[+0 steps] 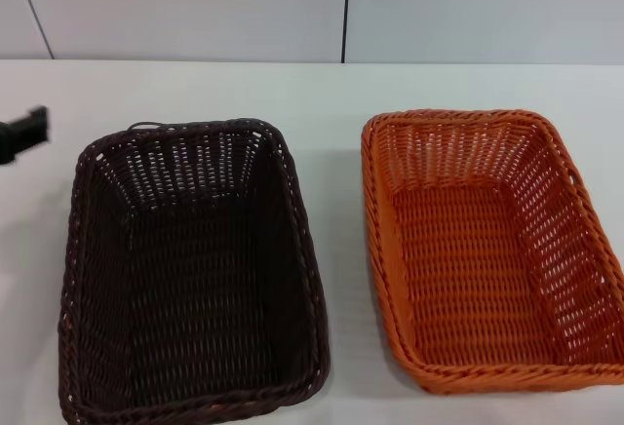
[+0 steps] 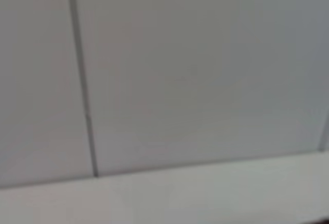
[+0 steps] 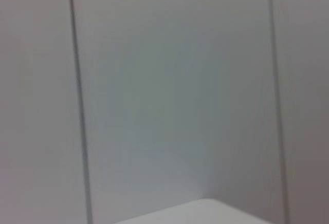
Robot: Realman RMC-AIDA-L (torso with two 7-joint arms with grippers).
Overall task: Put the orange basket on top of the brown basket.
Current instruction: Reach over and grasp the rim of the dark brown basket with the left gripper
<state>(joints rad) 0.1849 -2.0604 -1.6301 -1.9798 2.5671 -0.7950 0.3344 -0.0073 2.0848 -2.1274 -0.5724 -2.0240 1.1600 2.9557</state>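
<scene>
The brown basket's long sides (image 1: 304,240) point away from me, so my left gripper should grab the brown basket's outer rim (image 1: 70,250) and turn the brown basket crosswise before the orange basket is stacked.
The orange basket (image 1: 487,250) stands empty on the white table at the right of the head view. The brown basket (image 1: 190,269) stands empty beside it on the left, a gap of bare table between them. A dark piece of my left gripper (image 1: 21,135) shows at the left edge, above the table and apart from the brown basket's far left corner. My right gripper is out of view. Both wrist views show only the wall and a strip of table.
The white table (image 1: 331,103) runs back to a pale panelled wall (image 1: 341,6) with dark seams. The table's edge and the wall also show in the left wrist view (image 2: 205,183) and right wrist view (image 3: 205,211).
</scene>
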